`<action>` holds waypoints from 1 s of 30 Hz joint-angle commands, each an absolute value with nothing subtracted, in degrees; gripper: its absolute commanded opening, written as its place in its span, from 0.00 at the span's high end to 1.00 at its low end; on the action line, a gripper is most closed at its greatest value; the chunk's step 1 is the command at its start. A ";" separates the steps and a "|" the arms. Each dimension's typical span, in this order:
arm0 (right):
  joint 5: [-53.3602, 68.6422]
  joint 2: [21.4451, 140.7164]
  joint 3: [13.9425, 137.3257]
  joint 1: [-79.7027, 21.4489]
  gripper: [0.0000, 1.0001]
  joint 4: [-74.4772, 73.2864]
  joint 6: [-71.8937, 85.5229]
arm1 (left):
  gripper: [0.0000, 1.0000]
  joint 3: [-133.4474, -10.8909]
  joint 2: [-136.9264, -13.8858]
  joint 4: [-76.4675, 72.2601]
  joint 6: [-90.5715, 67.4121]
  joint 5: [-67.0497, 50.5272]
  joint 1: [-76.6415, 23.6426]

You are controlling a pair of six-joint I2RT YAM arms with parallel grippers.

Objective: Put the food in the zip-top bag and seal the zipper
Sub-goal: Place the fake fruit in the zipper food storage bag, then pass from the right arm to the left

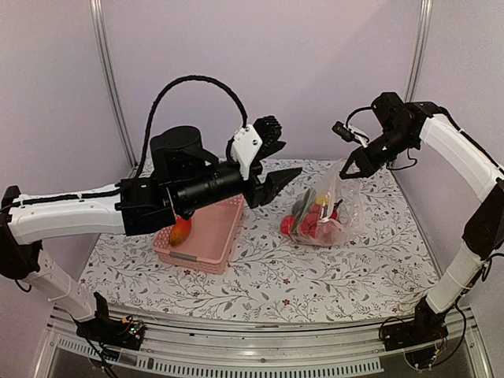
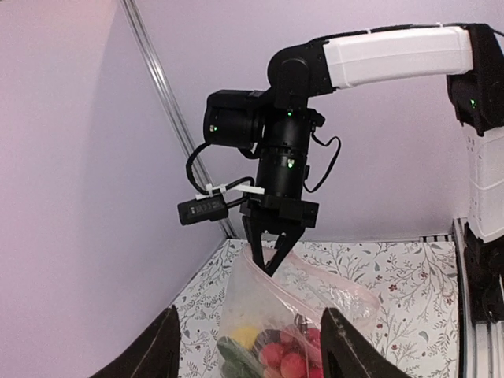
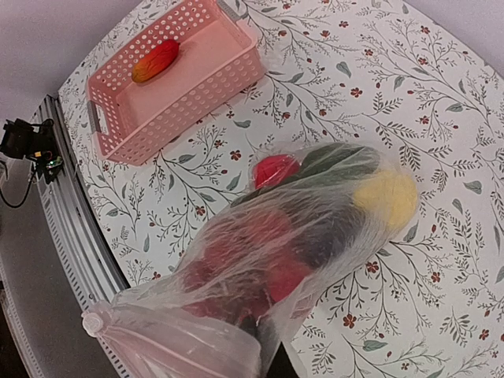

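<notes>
The food (image 1: pixel 310 220) will stay piled at the bottom of the bag (image 1: pixel 337 214) when my left gripper grips and pulls the bag's rim next, because my right gripper is holding the bag up by its rim.
The clear zip-top bag (image 1: pixel 324 214) hangs upright with its bottom on the table, holding the food (image 1: pixel 316 223): red berries, yellow and green pieces. My right gripper (image 1: pixel 352 168) is shut on the bag's top edge at the zipper (image 2: pixel 303 287) and holds it up; it also shows in the left wrist view (image 2: pixel 272 264). In the right wrist view the bag (image 3: pixel 299 228) hides my fingers. My left gripper (image 1: pixel 279 155) is open and empty, just left of the bag, its fingers (image 2: pixel 161 346) wide apart facing it. One red piece (image 1: pixel 287 226) sits at the bag's left edge; I cannot tell if it is inside.
The pink lattice basket (image 1: pixel 206 236) stands left of the bag under my left arm, with one orange-red piece (image 3: pixel 155 61) in it. The floral tablecloth (image 1: pixel 315 276) covers the table. Purple walls and metal posts close the back and sides.
</notes>
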State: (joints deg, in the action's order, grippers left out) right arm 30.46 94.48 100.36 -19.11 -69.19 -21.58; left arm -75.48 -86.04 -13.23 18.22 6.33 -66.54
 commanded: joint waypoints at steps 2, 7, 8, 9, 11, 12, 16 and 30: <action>30.57 94.41 102.05 -19.26 0.98 -68.81 -21.74 | 0.41 -60.43 -84.79 -16.46 8.62 1.73 -65.06; 30.00 94.37 101.31 -19.22 0.98 -68.68 -22.23 | 0.41 -56.84 -90.35 -22.75 5.55 -0.55 -65.06; 30.05 94.45 101.07 -19.20 0.98 -68.68 -22.28 | 0.41 -56.86 -91.83 -24.28 5.38 -0.53 -65.02; 30.06 94.56 100.77 -19.22 0.98 -68.67 -22.25 | 0.41 -57.03 -93.46 -25.88 5.38 -0.27 -65.04; 30.14 94.65 100.41 -19.25 0.98 -68.69 -22.24 | 0.41 -58.14 -96.78 -28.46 4.98 2.20 -64.91; 30.15 94.61 100.17 -19.24 0.98 -68.66 -22.24 | 0.41 -58.78 -99.01 -29.68 4.43 3.19 -64.89; 29.53 94.41 99.42 -19.23 0.98 -68.44 -22.08 | 0.43 -61.86 -105.30 -35.62 1.01 0.57 -64.52; 27.74 94.57 98.86 -18.76 0.98 -67.89 -21.57 | 0.76 -62.39 -110.38 -52.00 -0.98 2.14 -64.44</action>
